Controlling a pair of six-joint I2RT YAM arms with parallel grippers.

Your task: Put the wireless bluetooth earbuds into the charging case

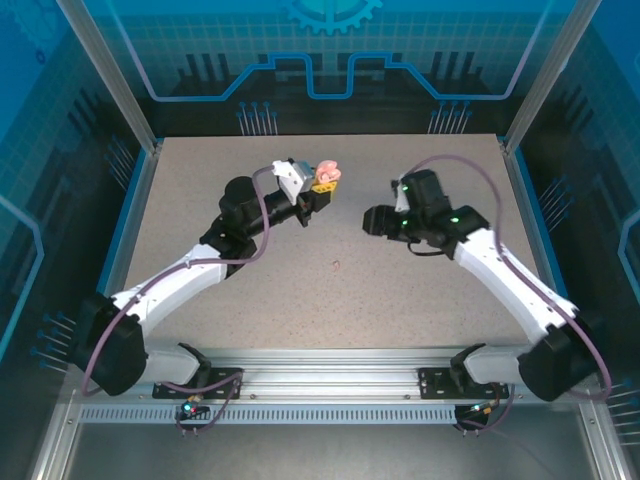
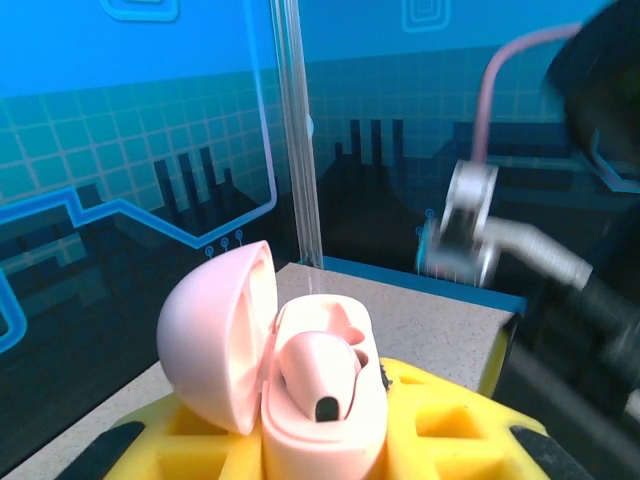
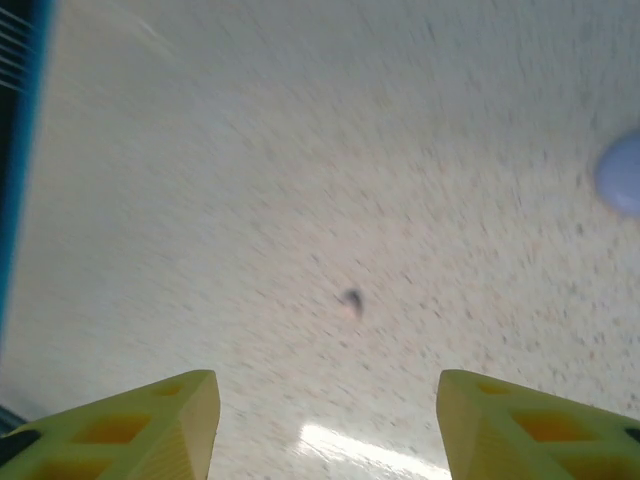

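Note:
I keep moving my open right gripper toward the loose earbud (image 1: 336,265), which lies clear of the raised charging case (image 1: 327,172), until its fingers are around that earbud, then close them.
My left gripper (image 1: 318,190) is held up off the table and is shut on the pink charging case (image 1: 326,174). In the left wrist view the case (image 2: 325,420) sits between the yellow fingers (image 2: 450,415) with its round lid (image 2: 210,335) swung open to the left. One pale pink earbud (image 2: 318,365) sits in the case, its dark tip toward the camera. Another small pinkish earbud (image 1: 337,266) lies on the table between the arms. It appears blurred (image 3: 350,300) beyond my right gripper (image 3: 325,400), which is open with nothing between its fingers. That gripper (image 1: 372,220) hovers right of the case.
A pale lavender rounded thing (image 3: 622,175) is cut off at the right edge of the right wrist view. The speckled table (image 1: 250,290) is walled by blue panels and metal posts (image 1: 100,60).

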